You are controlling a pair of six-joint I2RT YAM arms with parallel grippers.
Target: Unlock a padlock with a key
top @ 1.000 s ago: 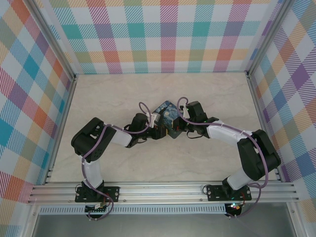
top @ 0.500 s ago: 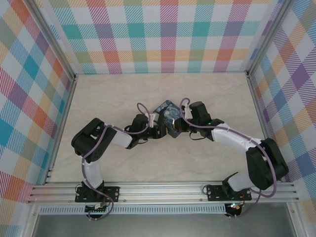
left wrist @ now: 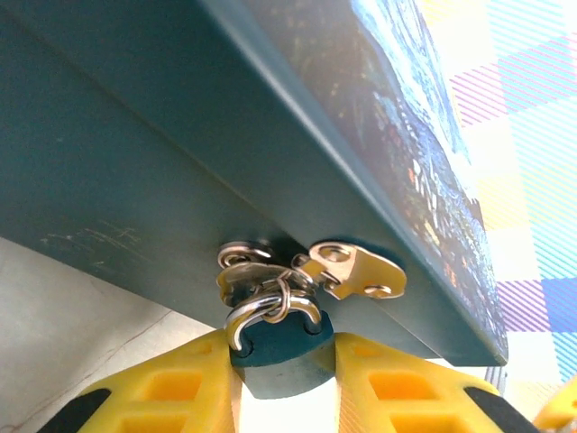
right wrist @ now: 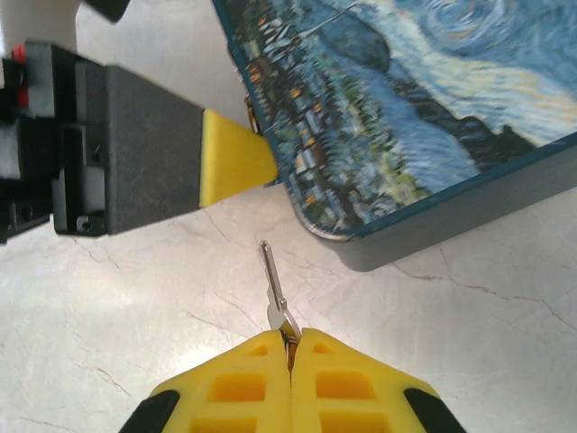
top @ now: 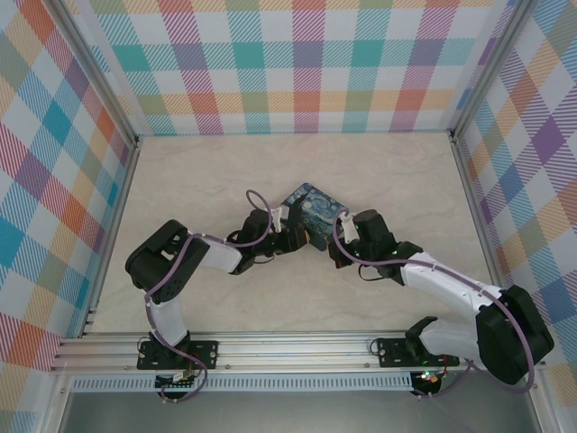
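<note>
The key's blade (right wrist: 271, 278) sticks out by the tin's corner, out of line with the padlock, so next my right gripper swings back in and lines the blade up with the padlock's bottom (left wrist: 286, 379).
The small blue padlock (left wrist: 278, 354) hangs by its silvery shackle from the metal hasp (left wrist: 347, 271) on the front of the painted tin (left wrist: 180, 171). My left gripper (left wrist: 279, 379) is shut on the padlock's body, one yellow finger on each side. My right gripper (right wrist: 290, 347) is shut on the head of the thin grey key (right wrist: 273, 287), whose blade points forward, clear of the tin's corner (right wrist: 361, 244). From above, the left gripper (top: 290, 236) and the right gripper (top: 335, 245) stand close together at the tin's (top: 313, 209) near side.
The tin lies mid-table on the pale marbled tabletop (top: 198, 180), turned diagonally. The left gripper's body and a yellow fingertip (right wrist: 236, 167) show at the upper left of the right wrist view, just beside the key. Checked walls (top: 297, 63) enclose the table.
The right arm has drawn back toward the near right, pulling its gripper and the key away from the tin. The left gripper has stayed at the tin's near side.
</note>
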